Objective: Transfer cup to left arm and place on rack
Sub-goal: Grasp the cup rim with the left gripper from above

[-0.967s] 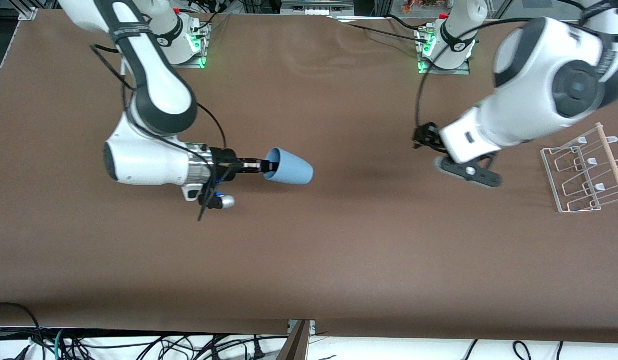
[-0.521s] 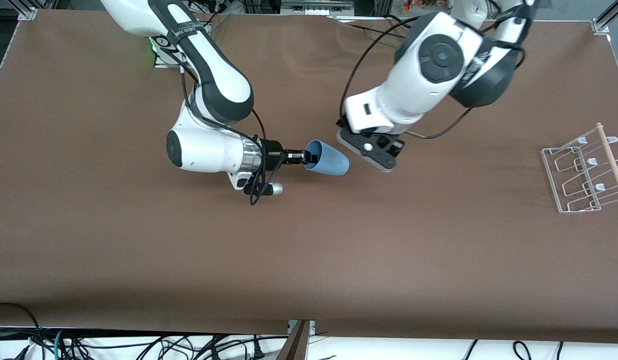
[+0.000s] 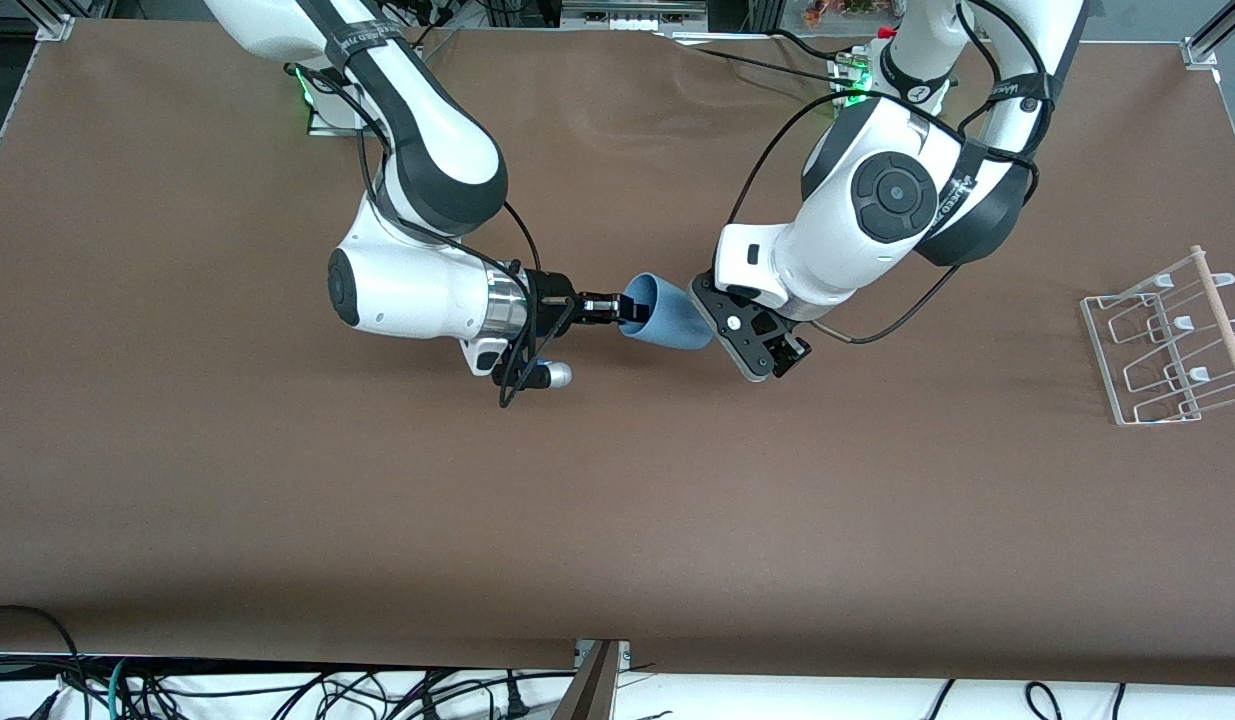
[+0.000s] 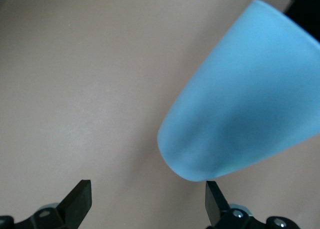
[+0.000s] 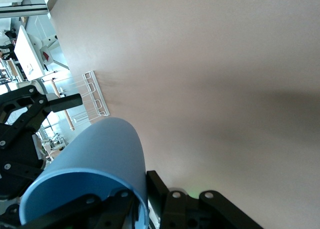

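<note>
I should move my left gripper over and take the cup's body (image 4: 235, 109) between its fingers, because the cup's closed base (image 4: 186, 156) is next to the end of one of those fingers.
My right gripper (image 3: 617, 308) is shut on the rim of the light-blue cup (image 3: 669, 314), one finger inside the mouth and one outside. It holds the cup on its side above the middle of the table. The wall it pinches shows close up in the right wrist view, on the cup (image 5: 100, 154) at the right gripper (image 5: 142, 199). My left gripper (image 3: 734, 332) hangs open just off the cup's closed base. In the left wrist view that base (image 4: 200, 159) sits close to one fingertip (image 4: 214, 196) and off to one side of the left gripper (image 4: 147, 194). Nothing lies between its fingers.
The wire rack (image 3: 1167, 340) with its wooden dowel stands at the left arm's end of the table, and the rack (image 5: 95, 96) also shows in the right wrist view. A thick black cable (image 3: 877, 330) loops from the left wrist. Brown tabletop surrounds both grippers.
The left arm has swung in from beside the rack to the cup's base and turned its hand. The right arm has carried the cup toward the left arm's end.
</note>
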